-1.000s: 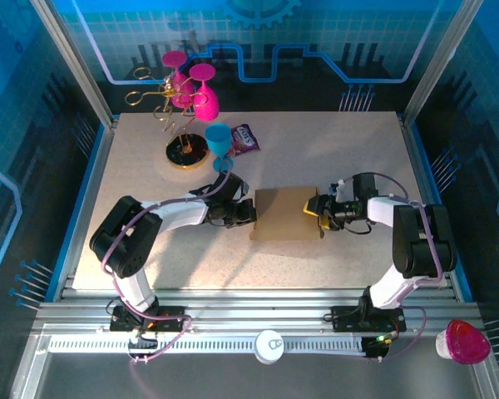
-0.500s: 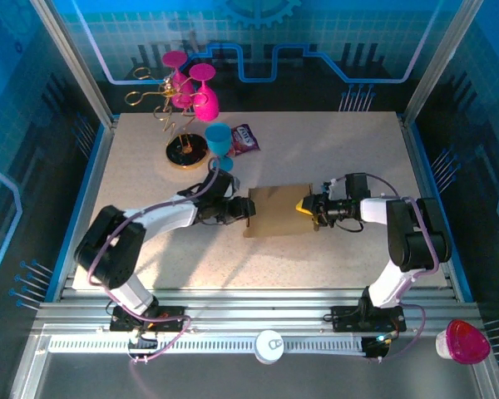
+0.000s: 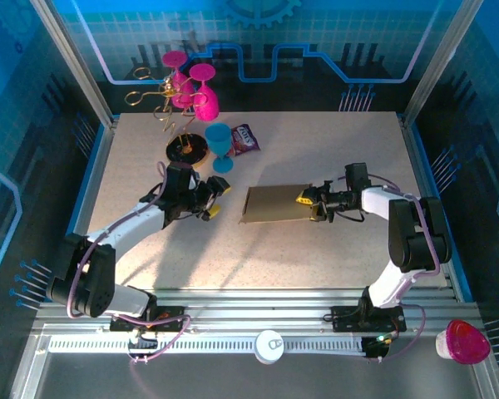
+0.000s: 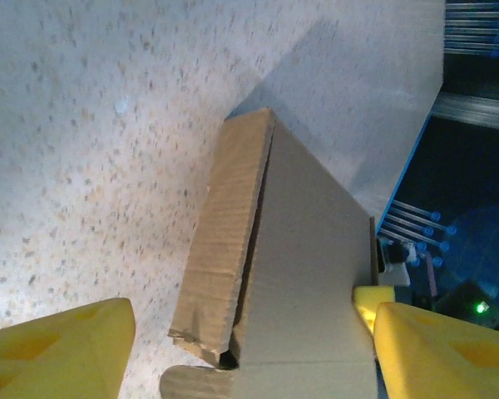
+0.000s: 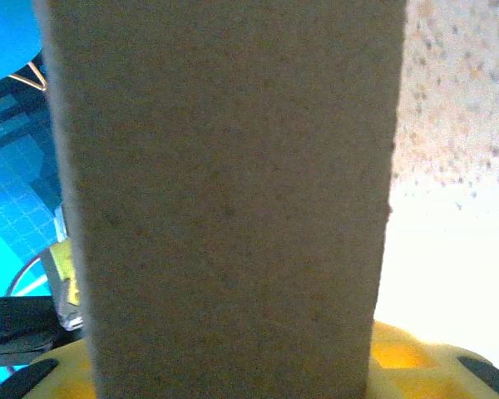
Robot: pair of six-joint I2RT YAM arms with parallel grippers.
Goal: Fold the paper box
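My left gripper is facing the box's end where the folded flap (image 4: 223, 241) gapes open, so it should clamp that end (image 3: 248, 205) while my right gripper holds the other end.
The paper box (image 3: 274, 204) is a shallow brown cardboard box held tilted mid-table, with a folded flap along its left side (image 4: 233, 249). My right gripper (image 3: 314, 202) is shut on the box's right edge, and the cardboard (image 5: 224, 199) stands upright right in front of that wrist camera, above a yellow finger (image 5: 399, 359). My left gripper (image 3: 215, 198) hovers to the left of the box, apart from it, jaws open. In the left wrist view its yellow fingers (image 4: 58, 349) stand wide at either side, with the box ahead of them.
A gold rack with pink glasses (image 3: 185, 104) stands at the back left. A blue cup (image 3: 220, 143) and a purple snack packet (image 3: 246, 139) sit beside it. Bare tabletop (image 3: 333, 150) lies behind the box and in front of it.
My left gripper has let go of the box's left edge, opened and drawn back to the left. The right gripper has closed on the right edge and shifted the box slightly left.
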